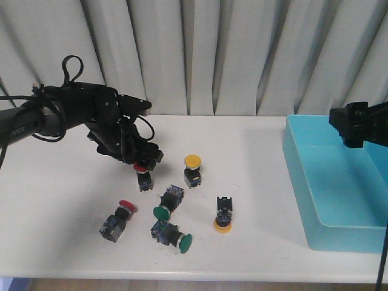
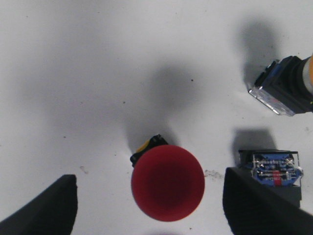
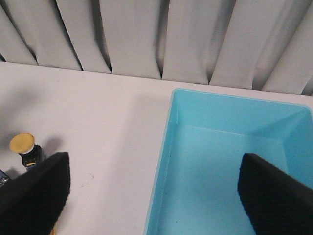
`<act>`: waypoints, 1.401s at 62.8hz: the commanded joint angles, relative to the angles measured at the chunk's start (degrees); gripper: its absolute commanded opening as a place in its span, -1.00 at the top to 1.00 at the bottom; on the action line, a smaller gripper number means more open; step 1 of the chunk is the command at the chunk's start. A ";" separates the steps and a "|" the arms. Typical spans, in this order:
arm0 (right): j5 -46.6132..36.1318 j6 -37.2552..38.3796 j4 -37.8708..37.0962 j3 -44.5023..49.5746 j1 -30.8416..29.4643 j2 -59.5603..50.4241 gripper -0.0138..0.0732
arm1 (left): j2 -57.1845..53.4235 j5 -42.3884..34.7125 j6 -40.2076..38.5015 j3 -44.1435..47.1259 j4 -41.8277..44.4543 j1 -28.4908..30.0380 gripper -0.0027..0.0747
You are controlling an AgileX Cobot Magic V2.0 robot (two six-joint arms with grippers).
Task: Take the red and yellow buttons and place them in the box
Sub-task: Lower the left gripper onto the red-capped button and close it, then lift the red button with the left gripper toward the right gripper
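My right gripper should be handed the upright red button once I lift it, because the button stands by my left gripper, far from the light-blue box.
My left gripper hangs open just above an upright red button. In the left wrist view its red cap lies between my two fingers, clear of both. A second red button lies on its side nearer the front. One yellow button stands upright; it also shows in the right wrist view. Another yellow button rests cap-down. The light-blue box sits at the right. My right gripper is open and empty above the box's left wall.
Two green-capped switches lie among the buttons. A switch body sits right beside my left gripper's finger, and another lies farther off. Grey curtains hang behind the white table.
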 commanded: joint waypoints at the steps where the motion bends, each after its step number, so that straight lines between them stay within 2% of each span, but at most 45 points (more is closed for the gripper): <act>1: -3.48 -0.62 -0.20 -1.98 -0.04 -0.82 -0.82 | -2.75 -1.47 -1.83 -2.03 -0.40 -0.44 -0.55; 29: -3.44 -0.62 -0.20 -1.98 -0.04 -0.82 -0.80 | -0.17 -2.17 -5.11 -2.03 -0.49 -0.81 -0.54; 43: -3.53 -0.62 -0.20 -1.98 -0.04 -0.82 -0.79 | -0.11 -3.02 -5.46 -2.03 -0.49 -0.81 -0.41; 52: -3.53 -0.62 -0.20 -1.98 -0.04 -0.82 -0.78 | -0.11 -2.77 -5.46 -2.03 -0.61 -0.81 -0.16; 53: -3.53 -0.62 -0.20 -1.98 -0.04 -0.82 -0.77 | -0.11 -2.62 -5.46 -2.03 -0.66 -0.81 0.24; 62: -3.56 -0.67 -0.20 -1.98 -0.04 -0.82 -0.76 | -0.28 -3.02 -5.46 -2.26 -0.66 -0.81 0.70; 68: -3.61 -0.82 -0.20 -1.98 0.06 -0.82 -0.75 | -0.36 -0.79 -5.27 -4.42 -0.52 -0.81 0.94; 77: -4.59 -5.20 -0.48 -1.98 1.02 -0.82 -0.71 | -0.36 5.37 -4.81 -10.12 -0.52 -0.81 0.95; 88: -4.66 -14.43 -0.47 -1.98 6.73 -0.31 -0.68 | -2.34 11.82 -4.81 -17.64 -0.75 -0.81 0.95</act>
